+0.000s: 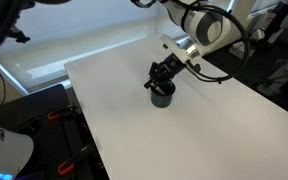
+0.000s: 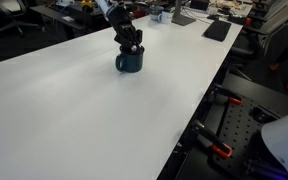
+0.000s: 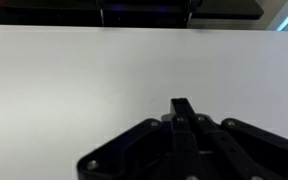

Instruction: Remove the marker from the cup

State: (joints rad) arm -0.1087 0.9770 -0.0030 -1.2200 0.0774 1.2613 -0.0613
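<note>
The gripper's fingers touch end to end at the cup's rim (image 1: 171, 88) with the marker outside them, so the robot should open them, go up, and come down with spread fingers around the marker.
The small dark teal cup (image 1: 162, 98) stands on the white table (image 1: 184, 140); it also shows in an exterior view (image 2: 130, 63). My gripper (image 1: 161, 80) leans at a slant over the cup with its fingertips at the rim or just inside, as an exterior view also shows (image 2: 130, 44). In the wrist view the black fingers (image 3: 182, 108) lie pressed together, with only bare table in sight around them. The marker is hidden in every view. I cannot tell whether anything sits between the fingers.
The table's edge (image 2: 199, 110) runs along one side, with dark equipment and red clamps (image 2: 222, 152) below it. Keyboards and desk clutter (image 2: 216, 30) lie at the far end of the table.
</note>
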